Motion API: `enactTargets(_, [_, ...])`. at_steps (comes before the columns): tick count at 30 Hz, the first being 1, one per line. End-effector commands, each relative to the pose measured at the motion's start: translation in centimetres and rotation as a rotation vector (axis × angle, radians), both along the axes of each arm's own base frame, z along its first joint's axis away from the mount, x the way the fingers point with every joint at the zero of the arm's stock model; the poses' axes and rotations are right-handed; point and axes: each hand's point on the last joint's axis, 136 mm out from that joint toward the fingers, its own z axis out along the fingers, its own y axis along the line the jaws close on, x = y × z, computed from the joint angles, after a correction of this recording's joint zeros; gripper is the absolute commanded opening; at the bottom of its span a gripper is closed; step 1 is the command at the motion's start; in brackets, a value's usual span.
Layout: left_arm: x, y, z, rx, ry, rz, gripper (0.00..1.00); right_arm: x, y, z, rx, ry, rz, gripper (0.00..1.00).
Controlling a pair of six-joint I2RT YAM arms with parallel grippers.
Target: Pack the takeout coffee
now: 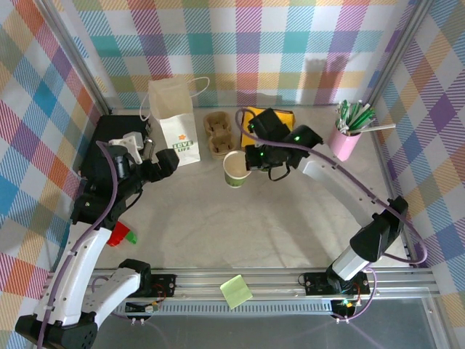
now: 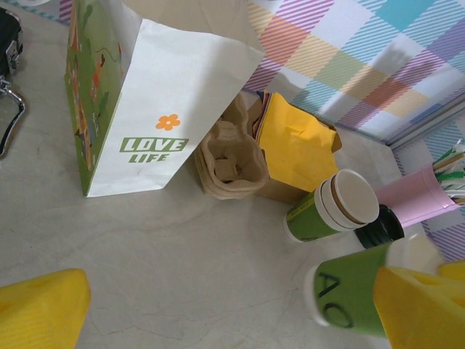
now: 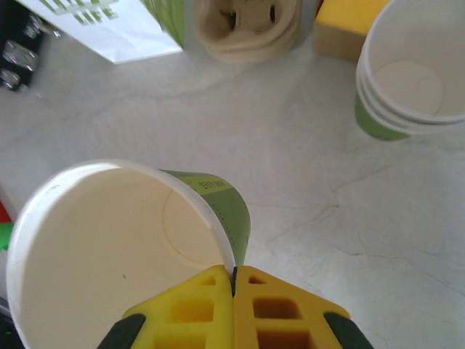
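Note:
The coffee cup's opening (image 1: 235,165) faces up over clear tabletop (image 1: 237,198), so I should keep lowering the cup with my right gripper until its base stands flat, and then let go.
The takeout coffee cup (image 1: 235,169), white-rimmed with a green band, is held upright above mid-table with no lid and an empty inside (image 3: 109,247). My right gripper (image 3: 234,275) is shut on its near rim, one finger inside the cup and one outside; from above the gripper (image 1: 251,158) sits just right of the cup. The white "LOVE LIFE" paper bag (image 1: 174,120) stands open at the back left. My left gripper (image 2: 232,316) is open with nothing in it, at the bag's front left (image 2: 156,109), and the held cup (image 2: 352,287) lies to its right.
A brown cardboard cup carrier (image 1: 218,132) and a yellow box (image 1: 270,118) sit behind the cup. A stack of spare cups (image 3: 407,80) and a black lid (image 2: 381,225) stand near them. A pink cup of straws (image 1: 347,137) is at the back right.

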Motion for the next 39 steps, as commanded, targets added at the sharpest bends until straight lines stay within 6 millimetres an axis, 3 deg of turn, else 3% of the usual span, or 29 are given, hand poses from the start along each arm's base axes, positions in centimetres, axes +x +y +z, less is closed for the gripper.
enactTargets(1, [-0.2,-0.5,0.1,0.002,-0.031,-0.027,0.99,0.7,0.5,-0.2,0.03,-0.065,-0.034,0.01])
enactTargets(7, [0.0,-0.5,-0.4,0.001,-0.026,-0.026,0.99,0.8,0.7,-5.6,-0.011,-0.016,-0.058,0.0])
enactTargets(13, [0.2,-0.5,-1.0,0.004,-0.014,-0.023,0.98,0.6,0.7,-9.7,-0.054,0.055,-0.074,0.0])
enactTargets(22, [0.6,-0.4,-1.5,0.014,-0.005,-0.016,0.98,0.1,0.5,-12.9,-0.089,0.114,-0.077,0.0])
enactTargets(30, [0.5,-0.3,-1.7,0.02,-0.001,-0.01,0.98,-0.3,0.4,-13.4,-0.083,0.131,-0.083,0.15])
enactTargets(32, [0.5,-0.3,-1.7,0.019,0.0,-0.011,0.99,-0.3,0.4,-13.1,-0.084,0.13,-0.082,0.23])
enactTargets(35, [0.4,-0.2,-1.5,0.021,0.0,-0.009,0.98,-0.4,0.1,-11.7,-0.088,0.116,-0.085,0.32])
enactTargets(39, [0.2,-0.2,-1.1,0.022,-0.004,-0.009,0.99,-0.2,-1.1,-7.9,-0.107,0.052,-0.092,0.39])
